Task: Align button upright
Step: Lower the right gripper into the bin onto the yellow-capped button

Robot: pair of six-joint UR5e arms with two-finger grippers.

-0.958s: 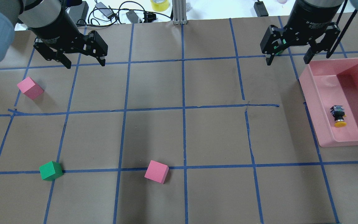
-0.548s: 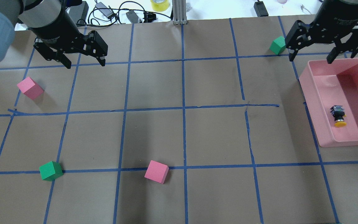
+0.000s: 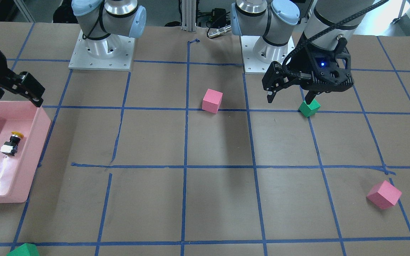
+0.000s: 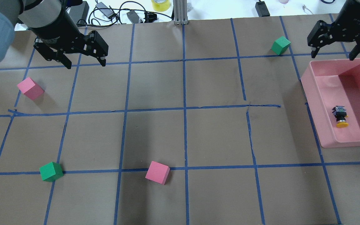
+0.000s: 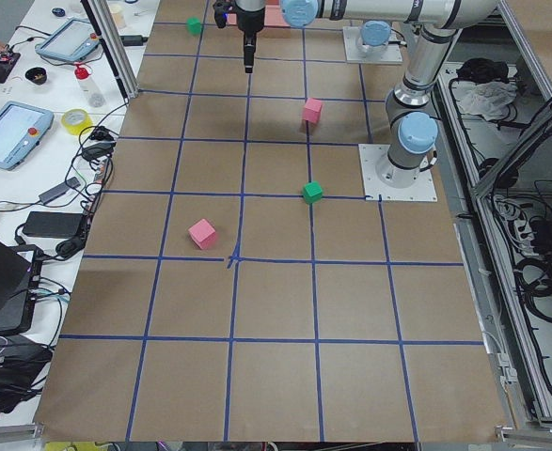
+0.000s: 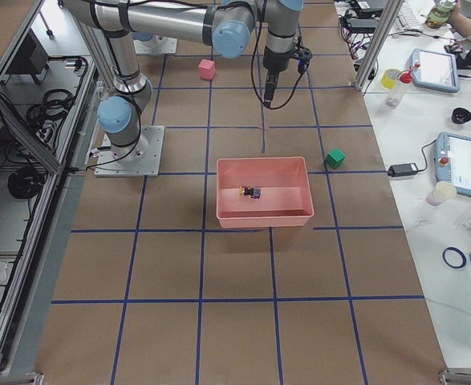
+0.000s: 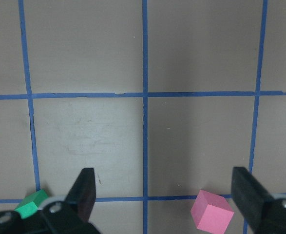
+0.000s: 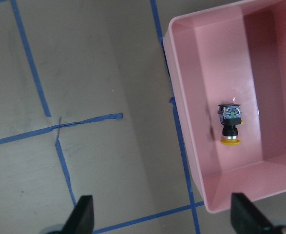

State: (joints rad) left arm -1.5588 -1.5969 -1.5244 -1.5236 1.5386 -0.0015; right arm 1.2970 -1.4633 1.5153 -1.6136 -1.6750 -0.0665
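Observation:
I expect the whole button to come along stiffly when I lift the contact block, because the yellow cap sits straight in line with the block.
The button lies on its side on the floor of the pink bin, yellow cap toward the robot's side. It also shows in the front view and the right wrist view. My right gripper is open and empty, high over the bin's far end, apart from the button; it also shows in the front view. My left gripper is open and empty above the table's far left, with nothing between its fingers.
Pink cubes and green cubes lie on the brown paper with blue tape lines. The far green cube sits just left of the right gripper. Cables and tape lie beyond the far edge.
My right gripper has moved right, from over the far green cube to over the bin's far end, uncovering that cube. The left arm, button and cubes have not moved.

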